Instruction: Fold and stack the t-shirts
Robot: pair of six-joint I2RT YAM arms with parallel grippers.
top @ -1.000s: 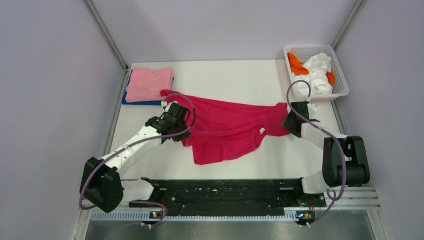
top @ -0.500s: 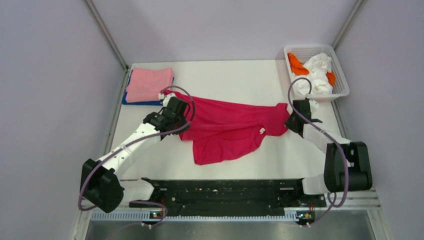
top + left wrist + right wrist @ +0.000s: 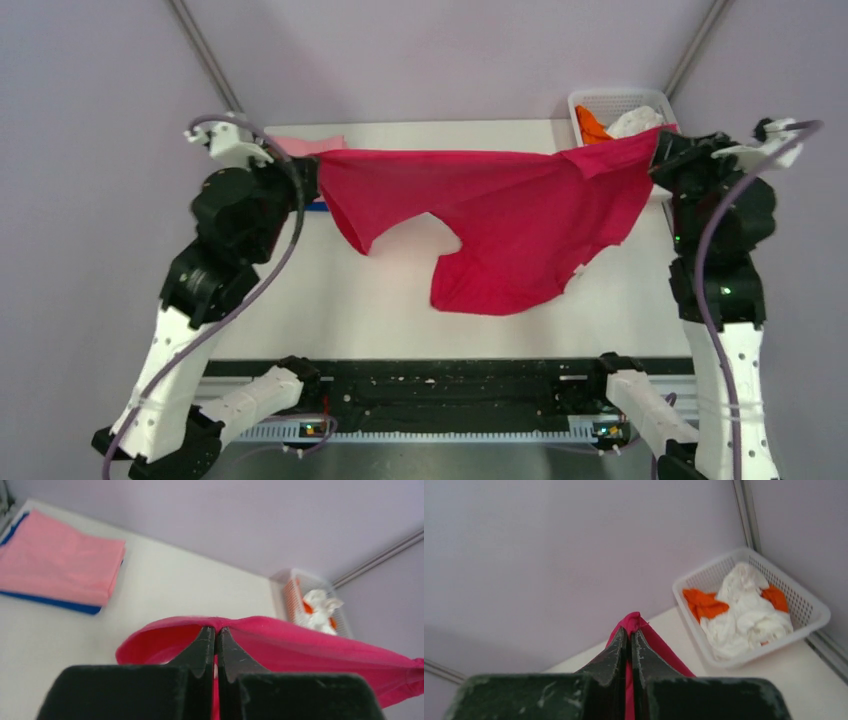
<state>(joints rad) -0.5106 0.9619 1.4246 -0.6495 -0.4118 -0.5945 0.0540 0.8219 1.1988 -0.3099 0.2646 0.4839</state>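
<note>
I should move my left gripper forward as I lower the red t-shirt (image 3: 342, 182) onto the tabletop (image 3: 395, 285), because the free space for it lies between the pink t-shirt and the basket.
A large crimson-red t-shirt (image 3: 520, 220) hangs stretched in the air above the table between both arms. My left gripper (image 3: 312, 172) is shut on its left end, and the left wrist view has the red cloth (image 3: 300, 640) pinched between the closed fingertips. My right gripper (image 3: 660, 150) is shut on its right end; red cloth (image 3: 633, 622) pokes out past those tips. A folded light pink t-shirt (image 3: 60, 560) lies on a folded deep blue t-shirt (image 3: 50, 604) at the table's back left, mostly hidden behind the left arm in the top view.
A white mesh basket (image 3: 811, 605) holding white and orange cloths (image 3: 749, 615) stands at the back right corner, just behind the right gripper. Grey walls close in the table on three sides. The white tabletop (image 3: 330, 300) lies bare under the hanging shirt.
Both arms have risen and moved apart, lifting the red shirt off the table and stretching it out. The right gripper closed on its end about a second ago.
</note>
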